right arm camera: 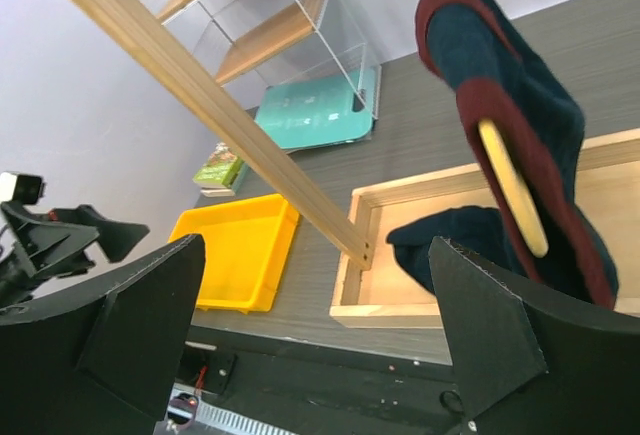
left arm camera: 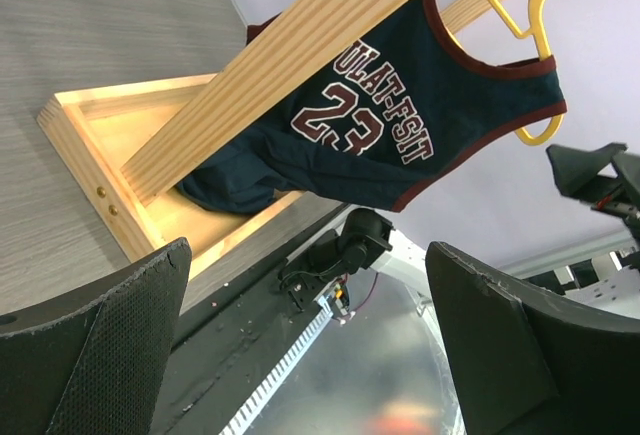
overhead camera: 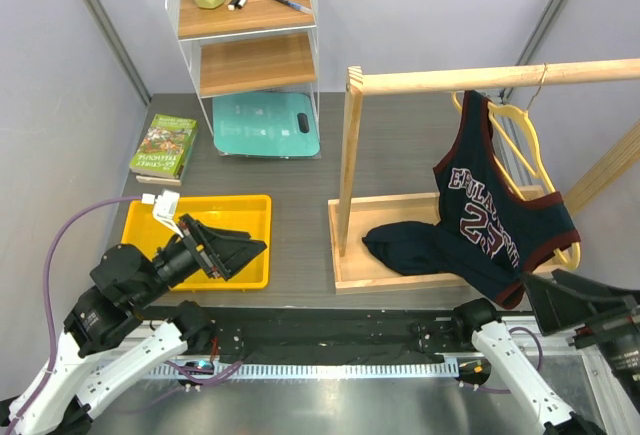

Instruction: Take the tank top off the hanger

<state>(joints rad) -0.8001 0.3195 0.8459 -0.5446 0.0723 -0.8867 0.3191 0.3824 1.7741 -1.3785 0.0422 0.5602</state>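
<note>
The yellow hanger (overhead camera: 533, 142) will come off with the tank top draped on it when the robot lifts, because the wire hook (overhead camera: 539, 82) just loops over the wooden rail.
The navy tank top (overhead camera: 490, 217) with red trim and number 23 hangs on the yellow hanger (overhead camera: 520, 130), whose hook sits over the wooden rail (overhead camera: 420, 80). Its hem reaches the rack's base tray. My left gripper (overhead camera: 238, 250) is open and empty over the yellow bin, far left of the tank top. My right gripper (overhead camera: 552, 305) is open and empty just in front of the hanger's near end. The left wrist view shows the tank top (left arm camera: 400, 115) and the hanger (left arm camera: 535, 15) beyond my open left gripper (left arm camera: 310, 355). The right wrist view shows the tank top (right arm camera: 515, 95) and a hanger end (right arm camera: 512, 187) above my right gripper (right arm camera: 315, 345).
A dark cloth (overhead camera: 400, 240) lies bunched in the wooden base tray (overhead camera: 345, 267); the rack post (overhead camera: 349, 155) stands at its left. A yellow bin (overhead camera: 150, 223), a book (overhead camera: 165, 145), a teal board (overhead camera: 265, 125) and a wire shelf (overhead camera: 250, 20) are at the left.
</note>
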